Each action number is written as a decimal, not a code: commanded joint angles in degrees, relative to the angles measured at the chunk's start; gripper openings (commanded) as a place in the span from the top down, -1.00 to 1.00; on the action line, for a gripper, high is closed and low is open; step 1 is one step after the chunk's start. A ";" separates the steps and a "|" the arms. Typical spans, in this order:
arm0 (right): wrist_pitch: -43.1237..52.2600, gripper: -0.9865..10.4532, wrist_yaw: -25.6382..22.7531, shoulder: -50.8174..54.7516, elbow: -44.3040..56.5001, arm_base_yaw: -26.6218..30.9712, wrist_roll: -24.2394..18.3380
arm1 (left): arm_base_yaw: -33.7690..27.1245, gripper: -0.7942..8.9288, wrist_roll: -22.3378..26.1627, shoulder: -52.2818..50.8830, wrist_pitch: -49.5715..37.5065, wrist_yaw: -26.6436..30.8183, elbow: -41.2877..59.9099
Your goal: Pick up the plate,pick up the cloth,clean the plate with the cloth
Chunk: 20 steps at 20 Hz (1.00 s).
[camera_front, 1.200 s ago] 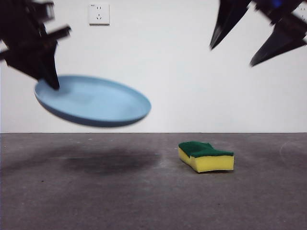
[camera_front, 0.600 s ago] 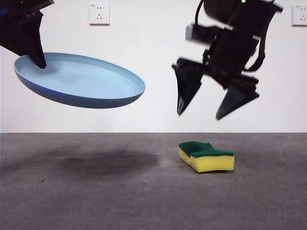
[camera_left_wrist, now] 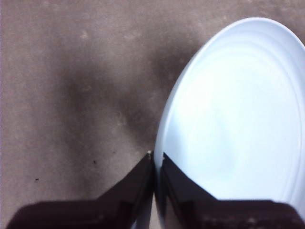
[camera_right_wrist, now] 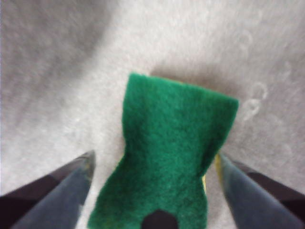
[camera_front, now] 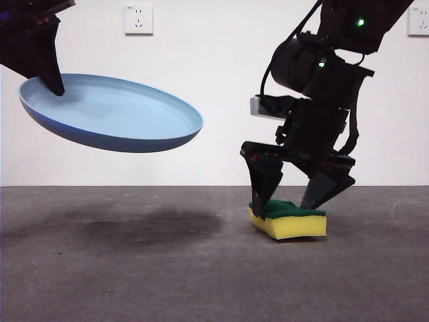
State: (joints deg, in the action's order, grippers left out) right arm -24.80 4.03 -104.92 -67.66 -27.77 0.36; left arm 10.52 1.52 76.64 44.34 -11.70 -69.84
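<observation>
The sponge's green top gets narrower at its waist (camera_right_wrist: 166, 150) above thick foam, so the sponge (camera_front: 289, 223) will squeeze in there and its ends will flare out when I lift it.
The light-blue plate (camera_front: 114, 114) hangs tilted in the air at the left, held by its rim. My left gripper (camera_front: 48, 77) is shut on that rim; in the left wrist view its jaws (camera_left_wrist: 156, 160) pinch the edge of the plate (camera_left_wrist: 238, 114). The cloth, a yellow sponge with a green top (camera_front: 289, 218), lies on the table right of centre. My right gripper (camera_front: 291, 201) is open and has come down over it, one jaw on each side. In the right wrist view the green top (camera_right_wrist: 174, 152) lies between the open jaws (camera_right_wrist: 155, 164).
A grey table (camera_front: 134, 282) stretches across the foreground, with the plate's shadow on its left part. A white wall stands behind, with a socket (camera_front: 138, 19) at the upper left and another (camera_front: 419, 20) at the upper right.
My right gripper has dropped from the upper right down over the sponge, jaws open on either side. The plate rose slightly a second ago and has since held still.
</observation>
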 commanded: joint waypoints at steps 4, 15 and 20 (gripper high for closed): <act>0.24 0.69 -0.15 -0.81 -0.11 -0.09 -0.63 | 0.00 0.85 1.20 0.02 -0.17 -0.33 0.15; -2.12 0.85 -2.47 -0.59 -0.13 -0.42 -2.32 | 0.00 0.85 1.62 0.11 -1.53 -0.04 0.15; -2.08 0.85 -2.45 9.35 -0.13 -1.25 -0.79 | 0.00 0.85 1.57 0.48 -2.86 4.15 0.15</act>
State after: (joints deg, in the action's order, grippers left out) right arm -27.31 1.67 -96.40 -68.03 -28.67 -1.06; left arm 10.52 2.61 76.71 42.02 -7.60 -69.84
